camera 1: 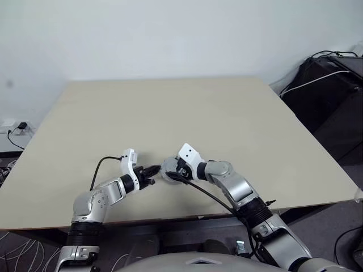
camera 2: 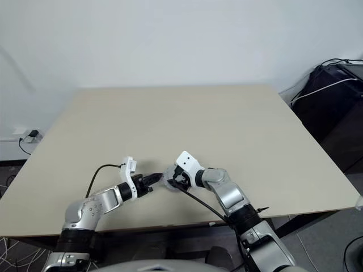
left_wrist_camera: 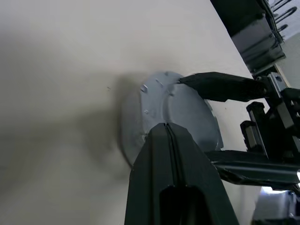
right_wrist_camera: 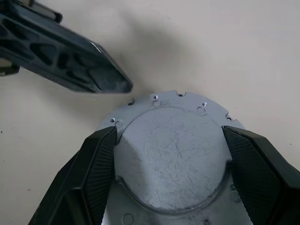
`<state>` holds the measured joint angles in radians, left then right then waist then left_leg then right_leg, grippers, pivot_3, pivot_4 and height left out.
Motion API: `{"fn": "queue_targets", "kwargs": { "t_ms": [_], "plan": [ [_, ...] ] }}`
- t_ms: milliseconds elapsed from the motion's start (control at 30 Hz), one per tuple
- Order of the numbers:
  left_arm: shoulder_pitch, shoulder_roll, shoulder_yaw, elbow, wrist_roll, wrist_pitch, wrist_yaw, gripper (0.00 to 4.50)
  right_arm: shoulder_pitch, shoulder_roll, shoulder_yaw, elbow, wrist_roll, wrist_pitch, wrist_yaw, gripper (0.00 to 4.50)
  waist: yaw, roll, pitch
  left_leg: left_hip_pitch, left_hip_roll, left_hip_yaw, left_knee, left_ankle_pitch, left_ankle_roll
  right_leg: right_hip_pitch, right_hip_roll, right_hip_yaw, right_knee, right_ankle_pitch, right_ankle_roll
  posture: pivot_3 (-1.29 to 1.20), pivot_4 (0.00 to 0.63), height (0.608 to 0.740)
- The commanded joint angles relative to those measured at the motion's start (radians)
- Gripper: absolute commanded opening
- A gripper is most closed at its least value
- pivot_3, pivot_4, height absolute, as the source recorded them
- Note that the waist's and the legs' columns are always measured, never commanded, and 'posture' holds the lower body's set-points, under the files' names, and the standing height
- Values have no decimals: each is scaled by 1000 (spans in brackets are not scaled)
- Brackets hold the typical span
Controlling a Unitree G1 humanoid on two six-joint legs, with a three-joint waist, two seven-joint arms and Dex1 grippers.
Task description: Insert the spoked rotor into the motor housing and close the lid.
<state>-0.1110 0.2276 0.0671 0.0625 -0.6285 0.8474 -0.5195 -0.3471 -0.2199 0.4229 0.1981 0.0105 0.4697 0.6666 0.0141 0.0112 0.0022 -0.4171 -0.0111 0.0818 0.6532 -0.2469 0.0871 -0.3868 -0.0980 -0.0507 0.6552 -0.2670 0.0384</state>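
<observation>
My right gripper's fingers reach across the lid over its raised middle [right_wrist_camera: 173, 157]. I should open them, come in low at the lid's near rim [left_wrist_camera: 214, 125] and pinch the lid and the motor housing together.
The lid [right_wrist_camera: 176, 159], a pale grey scratched disc with a raised round middle and small holes in its flange, sits between the two black fingers of my right gripper [right_wrist_camera: 169, 135], which is shut on it from both sides. In the eye views the lid [camera 1: 168, 168] is on the motor housing at the near middle of the table, lying flat. My left gripper [camera 1: 154, 170] is shut, and its tip [left_wrist_camera: 165, 126] is close to the lid's [left_wrist_camera: 180, 105] edge; I cannot tell if it touches. The spoked rotor is out of view, and the motor housing is under the lid.
The beige table [camera 1: 227, 113] stretches wide beyond the grippers, its front edge just behind my arms. Black cases with cables [camera 1: 332, 79] stand off the table's right side. A wall socket [camera 1: 17, 128] lies at the left.
</observation>
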Motion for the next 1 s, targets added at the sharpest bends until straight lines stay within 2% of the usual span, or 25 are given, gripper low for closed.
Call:
{"fn": "queue_targets", "kwargs": {
  "t_ms": [33, 367, 700, 767, 833, 1000],
  "plan": [
    [-49, -10, -10, 11, 11, 1, -1, 0, 25, -26, 16, 47, -36, 61, -7, 3261, 0, 0, 0, 0, 0, 0, 0, 0, 0, 0, 0, 0, 0, 0, 0, 0, 0, 740],
    [-114, -59, -44, 91, 76, 5, 44, 0, 24, -21, 19, 44, -38, 57, -10, 3261, -1, 0, 0, 0, 0, 0, -3, 0, 0, 0, 0, 0, -3, 0, 0, 0, 0, 740],
    [-114, -77, -64, 102, 110, 47, 63, 0, 44, -25, 8, 2, -20, 66, -3, 3261, 1, 0, -2, 1, 0, 0, -4, 0, 0, 3, 0, 0, -7, 0, 0, 0, 0, 740],
    [-112, -76, -66, 99, 112, 51, 60, 0, 50, -20, -9, -12, 0, 71, 2, 4018, 2, -1, -2, 1, 0, 0, -4, 0, 0, 3, 0, 0, -8, 0, 0, 0, 0, 740],
    [-110, -76, -65, 97, 112, 54, 59, 0, 56, -19, -20, -36, 18, 79, 15, 4475, 1, -2, -2, 1, 0, 0, -5, 0, 0, 3, 0, 0, -9, 0, 0, 0, 0, 740],
    [-107, -76, -67, 91, 113, 57, 59, 0, 69, -35, -35, -104, 35, 83, 29, 4475, 2, -2, -2, 0, 0, 0, -6, 0, 0, 3, 0, 0, -11, 1, 0, 0, 0, 740]
  ]
}}
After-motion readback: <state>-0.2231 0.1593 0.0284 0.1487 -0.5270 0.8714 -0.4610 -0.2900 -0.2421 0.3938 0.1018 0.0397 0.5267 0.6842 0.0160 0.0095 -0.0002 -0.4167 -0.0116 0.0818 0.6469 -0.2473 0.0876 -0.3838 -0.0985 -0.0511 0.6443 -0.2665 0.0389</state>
